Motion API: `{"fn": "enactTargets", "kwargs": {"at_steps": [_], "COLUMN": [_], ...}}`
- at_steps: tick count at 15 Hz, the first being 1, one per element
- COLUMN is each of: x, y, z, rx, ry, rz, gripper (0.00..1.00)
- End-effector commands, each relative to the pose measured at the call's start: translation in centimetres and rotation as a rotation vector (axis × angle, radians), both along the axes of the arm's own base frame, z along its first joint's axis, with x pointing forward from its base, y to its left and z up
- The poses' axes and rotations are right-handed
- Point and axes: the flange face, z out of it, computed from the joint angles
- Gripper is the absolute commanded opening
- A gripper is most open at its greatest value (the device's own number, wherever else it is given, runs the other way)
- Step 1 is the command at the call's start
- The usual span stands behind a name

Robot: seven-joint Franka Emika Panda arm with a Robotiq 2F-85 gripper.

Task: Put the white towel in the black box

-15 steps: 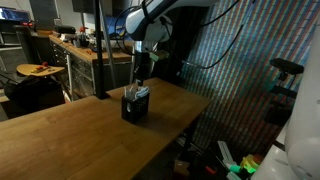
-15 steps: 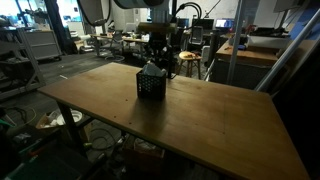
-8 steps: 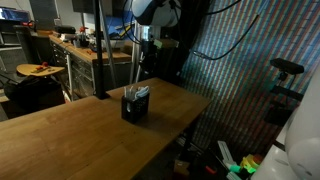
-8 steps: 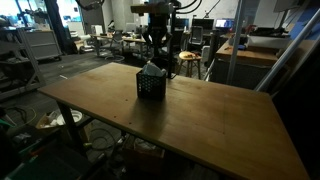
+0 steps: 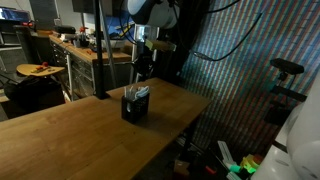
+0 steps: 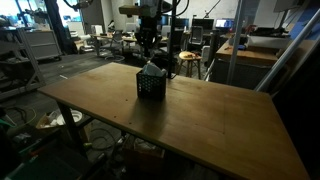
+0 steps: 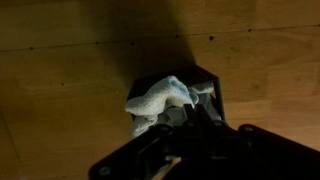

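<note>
Next, my gripper moves down and pushes the towel deeper into the box (image 6: 151,85), because the white towel's top (image 6: 153,69) sticks up above the black box's rim.
The black box (image 5: 134,107) stands on the wooden table, and it also shows in both other views (image 6: 150,87) (image 7: 211,80). The white towel (image 7: 160,97) lies crumpled inside it, and its top pokes above the rim in both exterior views (image 5: 141,91) (image 6: 152,69). My gripper (image 5: 141,73) hangs straight above the box, clear of the towel (image 6: 150,55). In the wrist view its dark fingers (image 7: 188,113) meet in the middle with nothing between them.
The wooden table (image 6: 200,115) runs wide around the box. Workbenches with clutter (image 5: 75,47) stand behind it. A dark patterned curtain (image 5: 240,70) hangs past the table's far edge. Desks and chairs (image 6: 250,50) fill the background.
My gripper has risen a little higher above the box. The towel stayed in the box.
</note>
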Motion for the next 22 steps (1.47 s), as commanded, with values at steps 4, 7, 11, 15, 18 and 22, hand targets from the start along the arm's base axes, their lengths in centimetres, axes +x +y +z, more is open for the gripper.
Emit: {"fn": "enactTargets", "kwargs": {"at_steps": [4,7,11,15,18,22], "x": [-2.7,-3.5,-4.5,-5.2,-5.3,-5.2], "y": [1.7,1.3,0.4,0.0,-0.3,-1.0], "z": [-0.6,0.6,1.8,1.3,0.5,-0.8], "rx": [0.013,-0.026,-0.079,-0.088,-0.09,-0.089], "ry": [-0.1,-0.142,-0.157,-0.155,-0.15,-0.154], "rz": [-0.11,-0.117,-0.11,-0.103,-0.1,-0.105], "gripper": [0.09,0.08,0.09,0.08,0.3,0.57]}}
